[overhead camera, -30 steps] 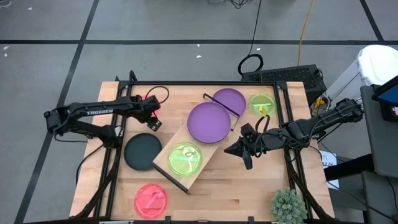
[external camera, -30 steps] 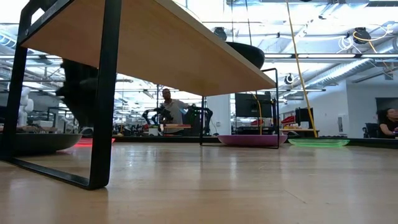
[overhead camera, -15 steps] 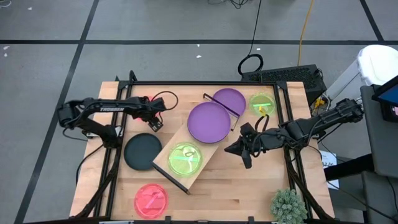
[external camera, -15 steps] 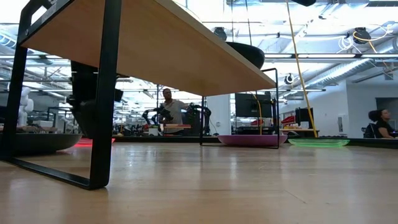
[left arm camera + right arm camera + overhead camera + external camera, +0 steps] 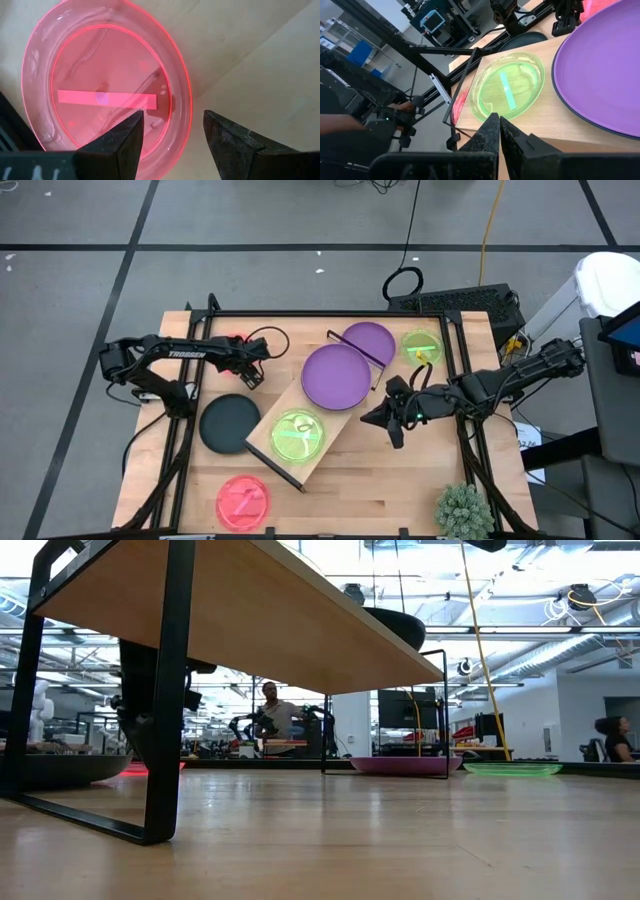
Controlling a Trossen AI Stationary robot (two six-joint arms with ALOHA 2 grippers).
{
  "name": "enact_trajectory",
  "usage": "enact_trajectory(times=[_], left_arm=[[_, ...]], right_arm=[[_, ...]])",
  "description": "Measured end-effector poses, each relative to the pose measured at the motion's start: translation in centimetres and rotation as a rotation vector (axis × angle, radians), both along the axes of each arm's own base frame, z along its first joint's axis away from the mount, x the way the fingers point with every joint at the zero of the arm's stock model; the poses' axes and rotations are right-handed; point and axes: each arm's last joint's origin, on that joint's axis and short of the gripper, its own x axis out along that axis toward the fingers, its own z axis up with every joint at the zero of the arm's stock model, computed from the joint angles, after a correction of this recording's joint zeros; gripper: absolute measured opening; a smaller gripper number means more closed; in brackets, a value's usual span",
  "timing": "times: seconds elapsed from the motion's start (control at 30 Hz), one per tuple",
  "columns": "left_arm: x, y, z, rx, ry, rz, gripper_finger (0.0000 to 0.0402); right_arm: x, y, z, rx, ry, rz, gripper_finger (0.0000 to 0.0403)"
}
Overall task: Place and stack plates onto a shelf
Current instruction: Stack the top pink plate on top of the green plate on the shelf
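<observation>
The pink plate's flared rim is between my left gripper's open fingers. The pink plate will therefore tilt at an angle when I lift it.
A translucent pink plate lies flat on the table at the far left, mostly hidden under my left arm in the high view. My left gripper hangs open over it, pointing steeply down. One finger is over the plate's inside and the other beyond its rim. The shelf lies slantwise mid-table and bears a purple plate and a lime-green plate. My right gripper waits shut in the air to the right of the shelf.
A dark plate lies left of the shelf, and a second pink plate lies near the front edge. Another purple plate and a green plate lie at the far right. A spiky plant stands at the front right corner.
My left gripper has come down toward the pink plate, tipping steeper and rolling a little, and has stayed open. The plates and the shelf have not moved.
</observation>
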Motion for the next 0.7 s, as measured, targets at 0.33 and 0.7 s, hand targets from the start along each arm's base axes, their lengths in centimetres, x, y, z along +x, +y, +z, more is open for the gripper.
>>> enact_trajectory(times=[0.33,0.7], left_arm=[[-0.12,0.13,0.06,0.052,0.033,0.001,0.0211],[-0.16,0.14,0.06,0.059,0.056,-0.038,0.0207]], right_arm=[[-0.01,0.00,-0.03,-0.008,0.003,0.003,0.0000],[-0.01,-0.01,-0.04,-0.008,0.003,0.002,0.0000]])
